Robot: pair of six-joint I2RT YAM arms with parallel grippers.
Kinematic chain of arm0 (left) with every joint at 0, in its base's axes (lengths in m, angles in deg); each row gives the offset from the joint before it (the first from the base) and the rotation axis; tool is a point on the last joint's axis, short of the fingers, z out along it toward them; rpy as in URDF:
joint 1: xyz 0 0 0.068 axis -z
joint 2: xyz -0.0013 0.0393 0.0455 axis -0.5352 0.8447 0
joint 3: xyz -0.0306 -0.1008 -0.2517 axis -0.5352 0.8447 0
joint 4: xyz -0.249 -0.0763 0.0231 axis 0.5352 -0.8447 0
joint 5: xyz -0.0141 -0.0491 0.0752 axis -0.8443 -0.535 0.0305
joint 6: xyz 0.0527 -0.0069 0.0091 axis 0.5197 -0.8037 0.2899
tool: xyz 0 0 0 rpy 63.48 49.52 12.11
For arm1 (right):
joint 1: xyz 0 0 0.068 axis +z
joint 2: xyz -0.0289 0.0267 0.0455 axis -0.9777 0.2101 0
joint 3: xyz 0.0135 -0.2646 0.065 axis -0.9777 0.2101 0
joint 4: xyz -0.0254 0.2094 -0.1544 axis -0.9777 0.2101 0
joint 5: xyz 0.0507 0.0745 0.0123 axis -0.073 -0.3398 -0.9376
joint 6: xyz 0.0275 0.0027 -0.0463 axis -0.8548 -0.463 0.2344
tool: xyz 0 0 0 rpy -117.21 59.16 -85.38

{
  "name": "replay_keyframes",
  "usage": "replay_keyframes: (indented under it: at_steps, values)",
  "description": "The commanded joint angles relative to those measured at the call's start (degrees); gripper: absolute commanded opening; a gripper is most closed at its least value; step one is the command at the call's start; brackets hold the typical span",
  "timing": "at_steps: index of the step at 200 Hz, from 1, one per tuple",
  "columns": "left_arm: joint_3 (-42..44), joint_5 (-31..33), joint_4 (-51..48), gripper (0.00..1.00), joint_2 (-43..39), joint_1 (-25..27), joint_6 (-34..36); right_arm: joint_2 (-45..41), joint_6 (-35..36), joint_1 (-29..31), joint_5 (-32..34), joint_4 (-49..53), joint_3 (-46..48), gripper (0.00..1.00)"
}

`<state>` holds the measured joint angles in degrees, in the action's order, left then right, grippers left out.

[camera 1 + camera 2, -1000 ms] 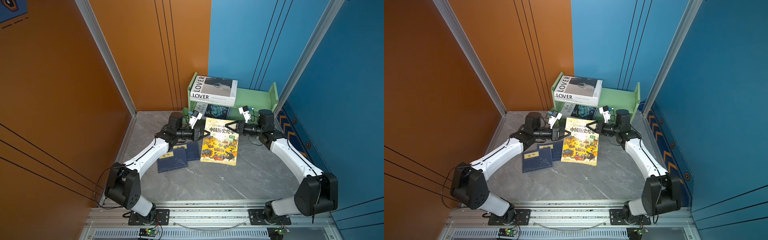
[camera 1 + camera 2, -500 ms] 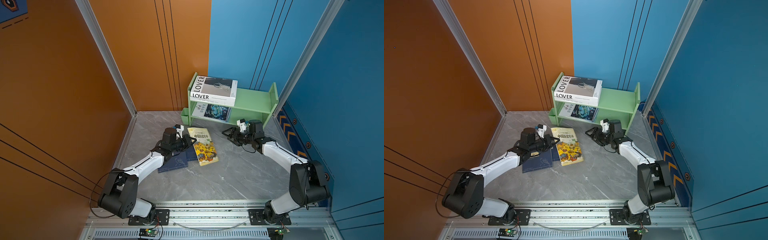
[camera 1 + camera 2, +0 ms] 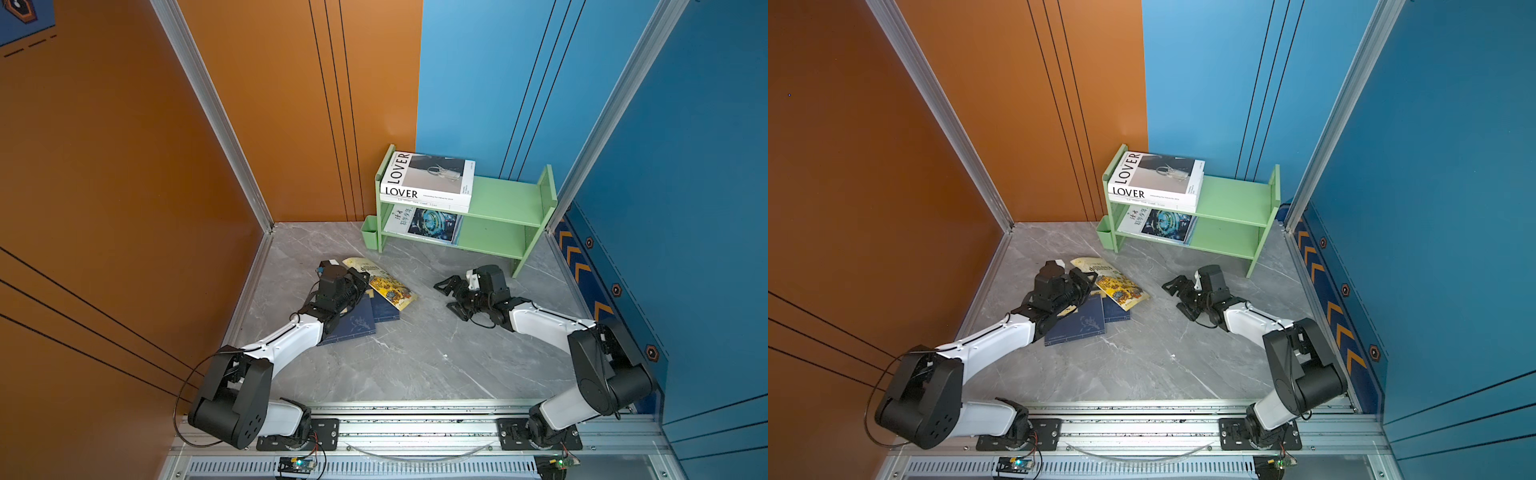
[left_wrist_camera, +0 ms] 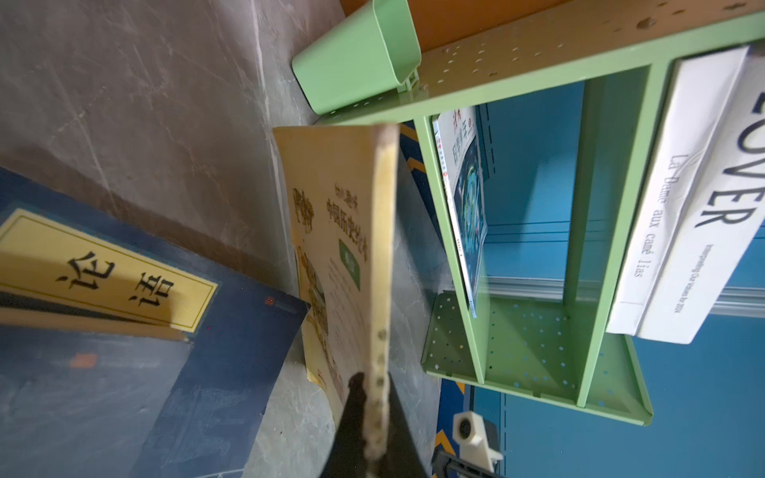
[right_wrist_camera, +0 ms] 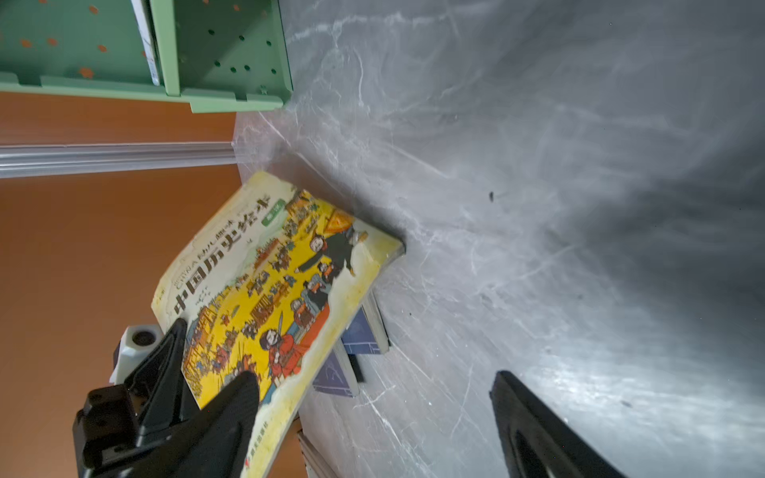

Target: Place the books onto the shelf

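Observation:
The yellow illustrated book (image 3: 387,286) is hanging at a slant from the robot's left gripper, so next the right gripper should grab its free edge (image 3: 409,301) and help make the book level before it reaches the lower level.
My left gripper (image 3: 360,276) (image 4: 374,397) is shut on the edge of the yellow illustrated book (image 3: 388,286) (image 4: 331,248) (image 5: 281,289). The book hangs tilted, its far corner down on the floor over two navy books (image 3: 353,323) (image 4: 232,331). To its right my right gripper (image 3: 444,296) (image 5: 372,397) stands open with nothing in it, low over the grey floor. Behind them the green shelf (image 3: 507,199) (image 3: 1233,199) carries the white "LOVER" book (image 3: 428,178) on another white book on its top tier. A teal book (image 3: 432,224) lies on the lower tier.
A small green cup (image 3: 369,236) (image 4: 356,54) hangs on the shelf's left end. The right halves of both tiers are bare. Orange walls close in the left and back, blue walls the right, and a metal rail (image 3: 415,428) runs along the front.
The right gripper opened, let go of the yellow book and moved down. The left gripper brought the book down and to the left, close to the navy books, and still holds it.

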<state>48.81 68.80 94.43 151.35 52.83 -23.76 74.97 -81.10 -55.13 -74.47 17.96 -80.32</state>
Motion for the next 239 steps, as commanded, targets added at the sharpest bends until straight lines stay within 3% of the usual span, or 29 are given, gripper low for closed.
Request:
replay_keyframes:
  at_steps: [1,40,64,94,119,137,153,180,216,239]
  values:
    - [-0.9,4.0,4.1,0.0,1.6,1.4,-3.6,2.3,-8.6,3.4,6.0,-8.5,1.2,0.91]
    - [-0.3,4.3,9.3,0.0,5.0,3.8,-8.1,9.5,-14.8,8.2,8.0,-15.9,-0.9,0.89]
    - [0.0,4.0,11.2,0.0,5.9,4.5,-9.1,14.1,-19.8,9.2,9.6,-25.3,-0.4,0.85]
    - [1.4,4.2,11.1,0.0,5.1,5.1,-8.8,17.4,-21.1,9.2,9.7,-30.4,-1.7,0.78]
    - [3.4,4.6,11.2,0.0,4.6,5.6,-9.0,18.8,-21.6,9.2,9.6,-31.7,-2.8,0.61]
    - [5.4,4.7,11.2,0.0,4.4,5.3,-9.0,18.9,-22.4,9.2,10.4,-33.6,-2.4,0.36]
    - [7.2,4.6,10.6,0.01,3.7,4.6,-8.7,18.5,-22.8,9.2,11.2,-35.8,-1.6,0.21]
    - [7.7,2.8,6.6,0.06,1.1,3.4,-4.4,16.9,-18.9,9.5,10.4,-34.9,-2.1,0.09]
    - [1.4,-2.9,-7.3,0.06,-3.2,1.7,8.0,12.6,-8.2,10.1,8.1,-28.8,-4.2,0.04]
    - [-3.7,-4.4,-15.9,0.05,-5.4,2.5,15.3,7.2,2.6,11.4,9.6,-18.0,-6.6,0.03]
